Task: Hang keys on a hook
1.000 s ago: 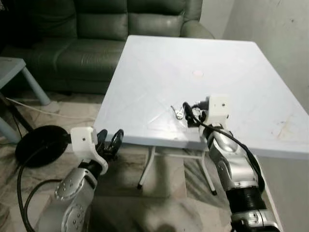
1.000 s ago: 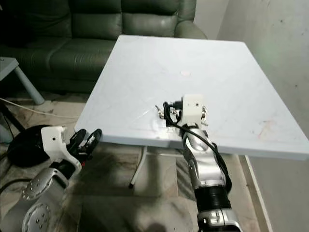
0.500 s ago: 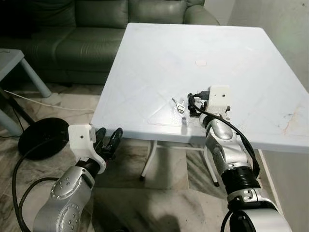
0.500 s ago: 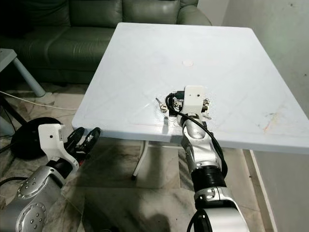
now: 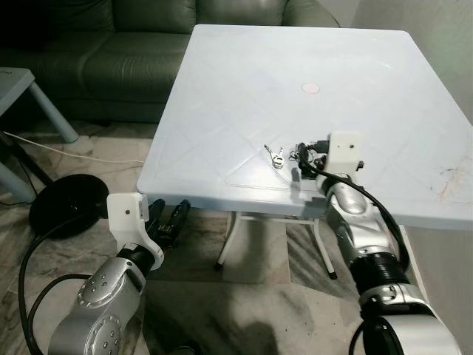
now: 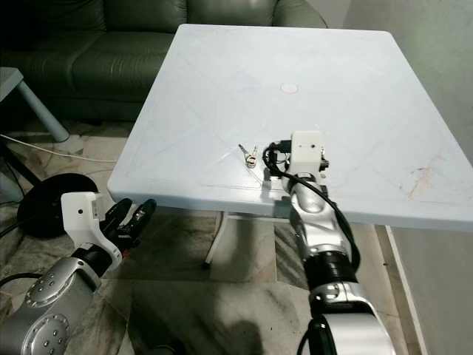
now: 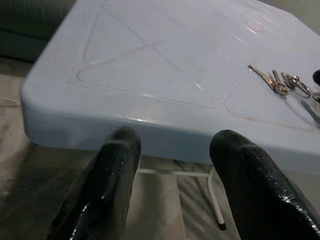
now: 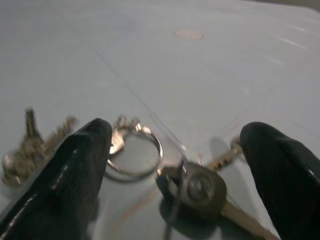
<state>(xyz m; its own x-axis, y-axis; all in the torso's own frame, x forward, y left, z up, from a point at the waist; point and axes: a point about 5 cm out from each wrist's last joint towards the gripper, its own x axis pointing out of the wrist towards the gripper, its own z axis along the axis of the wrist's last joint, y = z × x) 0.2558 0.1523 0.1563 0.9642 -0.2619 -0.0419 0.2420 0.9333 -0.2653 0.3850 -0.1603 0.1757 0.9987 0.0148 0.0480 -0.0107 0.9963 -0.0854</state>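
My gripper will lift the black-headed key [image 8: 201, 191], and it should come up free of the silver keys, because the black head has a separate thin ring [image 8: 177, 197].
A bunch of silver keys [image 5: 276, 156] lies on the white table [image 5: 244, 81] near its front edge. A ring [image 8: 135, 150] and a black-headed key [image 8: 199, 188] lie beside the bunch, separate from it and from each other. My right gripper [image 5: 304, 152] rests low on the tabletop just right of the silver keys. It is open, and the ring and black-headed key lie between its fingers [image 8: 75, 165]. My left gripper [image 5: 167, 217] hangs open just off the table's front left edge, holding nothing; in its wrist view the keys [image 7: 277, 83] show on the tabletop beyond.
A dark green sofa [image 5: 103, 44] stands behind the table. On the floor at left are a black round base [image 5: 65, 209] and a white cable [image 5: 44, 148]. A pale side table [image 5: 22, 85] is at far left. A wall [image 5: 443, 37] closes the right side.
The whole view has shifted as the camera moved. My right gripper has edged to the right over the table. The left arm stays low by the table edge.
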